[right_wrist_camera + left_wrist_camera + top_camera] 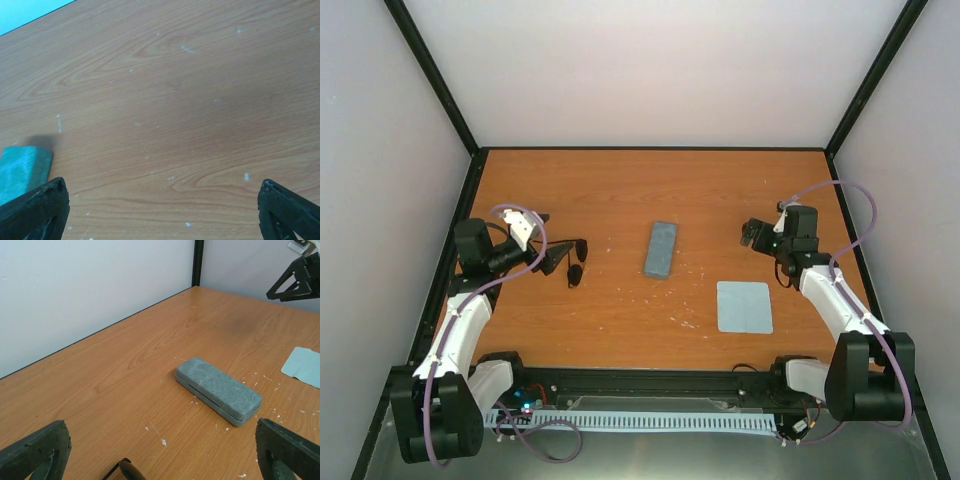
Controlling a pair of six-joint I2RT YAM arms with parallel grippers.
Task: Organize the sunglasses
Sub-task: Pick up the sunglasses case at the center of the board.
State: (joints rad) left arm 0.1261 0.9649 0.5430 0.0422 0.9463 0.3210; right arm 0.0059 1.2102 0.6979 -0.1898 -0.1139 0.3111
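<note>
The shut grey-blue case [660, 252] rests clear of cloth and sunglasses, so I should keep moving my right gripper toward the case's far end [664, 229] until its fingers straddle it.
The sunglasses [576, 271], black with dark lenses, lie on the table's left side; in the left wrist view only one end of the sunglasses [123, 471] shows at the bottom edge. My left gripper [553, 241] stands open just left of them, touching nothing; in its own view the left gripper [160, 460] has its fingers far apart in the bottom corners. The right gripper [752, 235] hovers open over bare wood at the right. From its wrist camera the right gripper [160, 217] holds nothing.
A shut grey-blue case [660, 249] lies mid-table, also seen as the case [218, 390] and a corner of the case [22, 170]. A pale blue cloth [744, 306] lies flat at the front right. Walls close in the table on three sides.
</note>
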